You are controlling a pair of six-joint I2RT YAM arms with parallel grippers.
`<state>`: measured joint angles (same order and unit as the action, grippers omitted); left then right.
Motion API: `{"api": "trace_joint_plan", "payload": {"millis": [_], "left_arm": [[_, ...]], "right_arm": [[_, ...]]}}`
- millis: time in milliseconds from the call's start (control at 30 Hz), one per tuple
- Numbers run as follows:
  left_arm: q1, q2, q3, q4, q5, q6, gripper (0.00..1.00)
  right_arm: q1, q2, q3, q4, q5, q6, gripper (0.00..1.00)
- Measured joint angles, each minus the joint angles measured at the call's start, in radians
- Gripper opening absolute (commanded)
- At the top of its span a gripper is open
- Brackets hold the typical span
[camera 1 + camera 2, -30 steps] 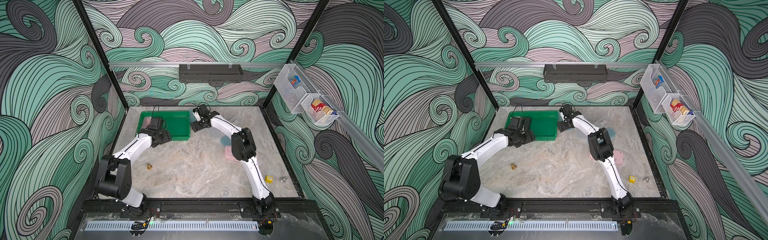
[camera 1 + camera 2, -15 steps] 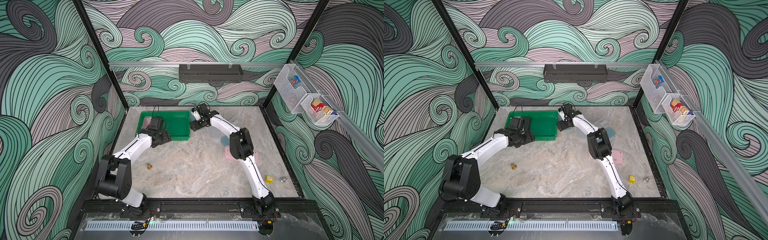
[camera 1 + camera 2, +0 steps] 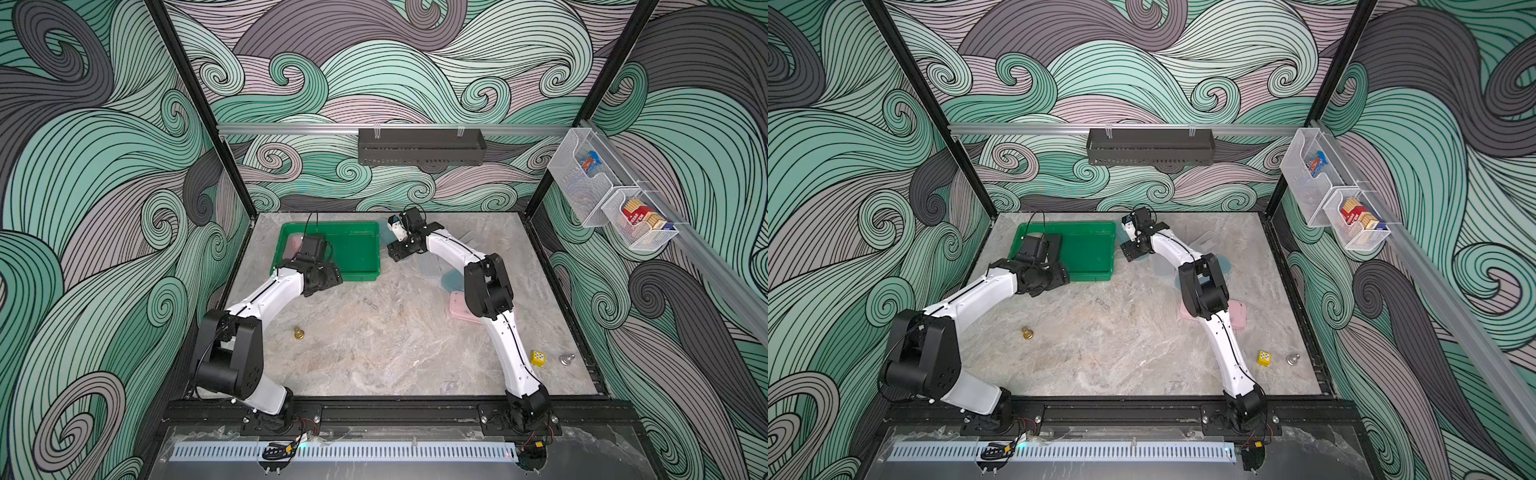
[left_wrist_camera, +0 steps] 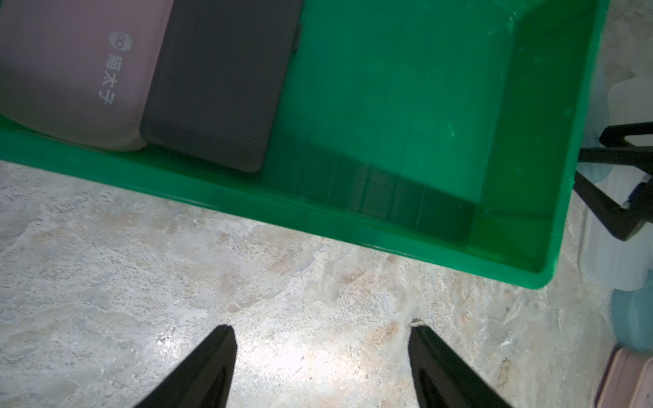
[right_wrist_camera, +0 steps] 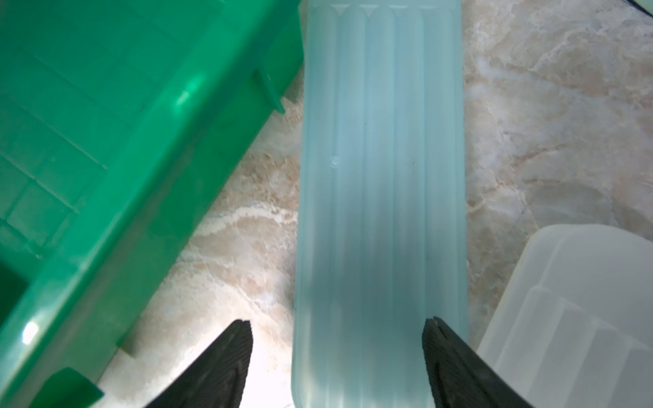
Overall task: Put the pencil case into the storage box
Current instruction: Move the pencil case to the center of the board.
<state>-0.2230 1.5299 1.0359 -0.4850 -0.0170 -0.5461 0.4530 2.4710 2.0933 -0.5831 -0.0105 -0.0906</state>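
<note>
Next, my right gripper straddles both long sides before it closes, because one of its fingers overlaps the blue pencil case's edge [image 5: 466,299] by the clear case.
The green storage box [image 3: 357,249] [image 3: 1088,249] sits at the back left of the table. A pink pencil case [image 4: 70,70] and a dark grey one [image 4: 219,88] lie in it. A translucent blue pencil case [image 5: 378,176] lies on the table just right of the box's wall [image 5: 106,141]. My right gripper [image 5: 335,323] [image 3: 395,251] is open and straddles this case; one finger overlaps its edge and the other stands apart from it. My left gripper [image 4: 319,326] [image 3: 326,277] is open and empty over bare table, just in front of the box's near rim [image 4: 353,226].
More cases lie on the right of the table: a clear one [image 3: 1206,241], a teal one [image 3: 451,278] and a pink one [image 3: 457,307], partly under the right arm. A gold piece [image 3: 298,332], a yellow die [image 3: 538,358] and a silver piece [image 3: 566,359] lie nearer the front.
The right arm has shifted only slightly beside the box's right side. The left arm has not moved.
</note>
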Motion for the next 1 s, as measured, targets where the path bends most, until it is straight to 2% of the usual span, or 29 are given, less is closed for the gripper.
{"api": "trace_joint_plan", "payload": {"millis": [367,400,433,467,500,567,800,1000], "left_arm": [[0.0,0.0,-0.02,0.01,-0.001,0.0,0.81],[0.0,0.0,-0.025,0.012,-0.001,0.0,0.81],[0.0,0.0,-0.029,0.012,-0.001,0.0,0.81],[0.0,0.0,-0.034,0.013,0.0,0.0,0.81],[0.0,0.0,-0.039,0.013,-0.001,0.0,0.81],[0.0,0.0,-0.044,0.013,0.0,0.0,0.81],[0.0,-0.002,-0.045,0.014,0.001,0.0,0.81],[0.0,-0.01,-0.045,0.014,0.001,0.0,0.81]], "right_arm": [[0.021,-0.246,-0.381,0.027,0.027,0.054,0.69],[0.027,-0.273,-0.421,0.027,0.029,0.065,0.72],[0.032,-0.295,-0.452,0.027,0.032,0.075,0.79],[0.039,-0.32,-0.487,0.026,0.037,0.084,0.94],[0.045,-0.34,-0.513,0.024,0.041,0.093,0.99],[0.056,-0.368,-0.551,0.016,0.054,0.118,0.99],[0.068,-0.386,-0.56,-0.016,0.1,0.161,0.99],[0.064,-0.369,-0.465,-0.032,0.137,0.156,0.99]]}}
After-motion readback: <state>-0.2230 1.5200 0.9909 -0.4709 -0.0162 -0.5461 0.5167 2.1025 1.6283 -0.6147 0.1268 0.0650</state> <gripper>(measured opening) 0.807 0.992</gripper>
